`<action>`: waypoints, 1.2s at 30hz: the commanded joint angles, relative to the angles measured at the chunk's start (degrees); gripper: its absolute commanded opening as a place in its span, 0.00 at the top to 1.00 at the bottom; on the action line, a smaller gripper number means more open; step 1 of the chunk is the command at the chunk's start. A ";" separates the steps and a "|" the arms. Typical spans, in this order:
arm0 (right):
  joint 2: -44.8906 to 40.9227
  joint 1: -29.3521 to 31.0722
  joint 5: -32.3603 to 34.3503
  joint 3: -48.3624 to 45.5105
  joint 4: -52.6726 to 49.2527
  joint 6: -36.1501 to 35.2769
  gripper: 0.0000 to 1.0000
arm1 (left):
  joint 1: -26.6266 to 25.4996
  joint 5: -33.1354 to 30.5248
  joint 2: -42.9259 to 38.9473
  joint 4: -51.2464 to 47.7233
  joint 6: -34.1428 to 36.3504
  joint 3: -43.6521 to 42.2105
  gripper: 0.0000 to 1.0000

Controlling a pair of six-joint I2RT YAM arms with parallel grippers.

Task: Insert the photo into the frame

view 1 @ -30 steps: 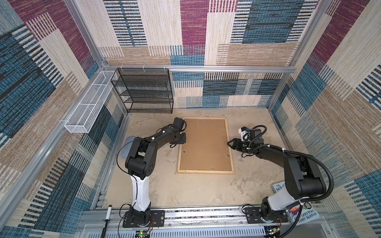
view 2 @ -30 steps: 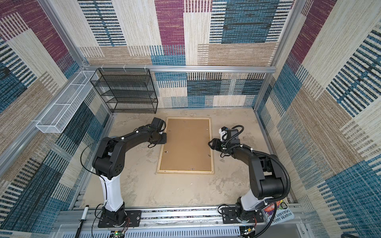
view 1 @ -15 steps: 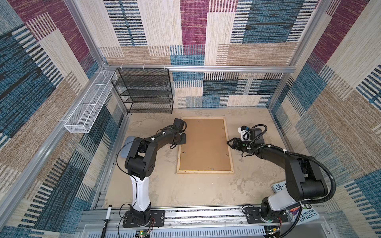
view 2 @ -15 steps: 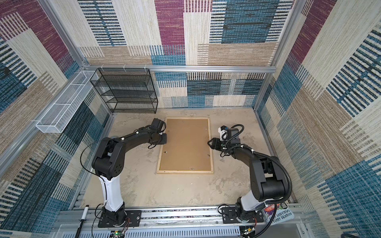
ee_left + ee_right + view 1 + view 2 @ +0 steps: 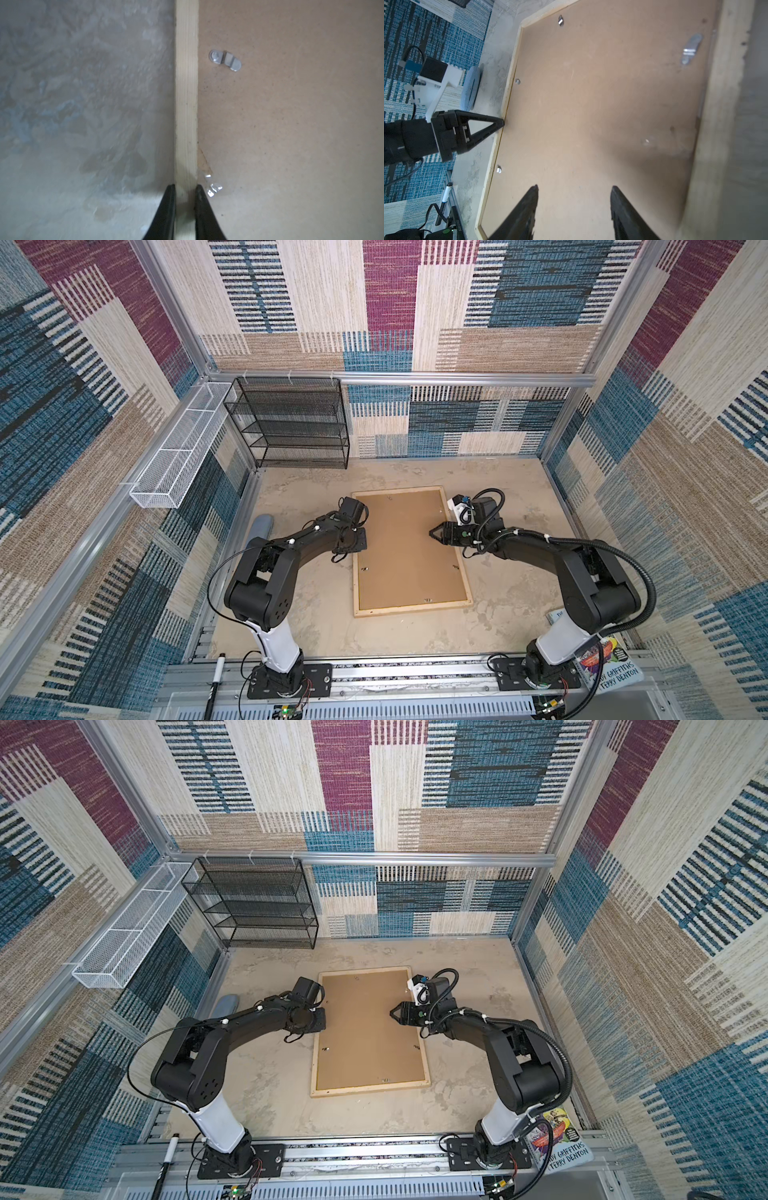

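Note:
The metal tab (image 5: 225,60) ahead of my left gripper points inward over the backing board, so my right gripper should turn it toward the frame piece (image 5: 186,66) while my left gripper steadies the frame.
The frame (image 5: 411,610) (image 5: 370,1091), thin pale wood, lies flat and back side up in the middle of the table. A plain brown backing board (image 5: 405,547) (image 5: 591,104) fills it. The photo is hidden. My left gripper (image 5: 185,186) (image 5: 360,540) is shut on the frame's left strip (image 5: 186,104), one finger on each side of the wood; the right wrist view shows it (image 5: 502,124) at that edge. My right gripper (image 5: 574,186) (image 5: 432,533) (image 5: 392,1013) is open just above the board, inside the right strip, holding nothing.
Small metal turn tabs (image 5: 225,60) (image 5: 691,48) sit on the board near the strips. A black mesh shelf (image 5: 291,427) stands at the back left, with a white wire basket (image 5: 178,448) on the left wall. A blue-grey pad (image 5: 259,524) lies left; a book (image 5: 606,659) sits front right.
My left gripper has closed on the frame's left strip. My right gripper has moved left, from beside the frame's right edge to over the backing board.

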 commanded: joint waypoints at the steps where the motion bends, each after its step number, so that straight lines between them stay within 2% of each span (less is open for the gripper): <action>1: 2.57 1.92 -1.31 2.40 4.44 1.73 0.44 | -0.15 0.66 -2.78 -0.99 -2.29 -0.92 0.71; 5: 6.94 4.87 -2.13 7.80 4.05 1.95 0.48 | -0.16 -0.78 -2.91 -3.83 -1.58 1.85 0.57; 9: 10.65 7.80 -2.55 12.88 3.96 2.63 0.51 | -0.07 -2.80 -1.97 -5.56 -1.28 4.22 0.55; 12: 13.76 9.58 -2.84 16.53 4.04 3.00 0.54 | -0.11 -2.91 -1.12 -6.37 -1.18 5.35 0.58; 17: 21.11 11.96 -3.74 24.54 3.67 3.70 0.66 | -0.07 -1.01 -1.35 -6.18 -1.83 3.87 0.61; 26: 31.13 15.33 -3.92 37.53 1.32 3.78 0.75 | -0.16 0.60 -2.96 -4.23 -3.17 -1.97 0.63; 36: 37.20 16.32 -5.15 42.63 0.07 4.05 0.86 | -0.16 0.62 -2.40 -3.60 -3.29 -2.15 0.71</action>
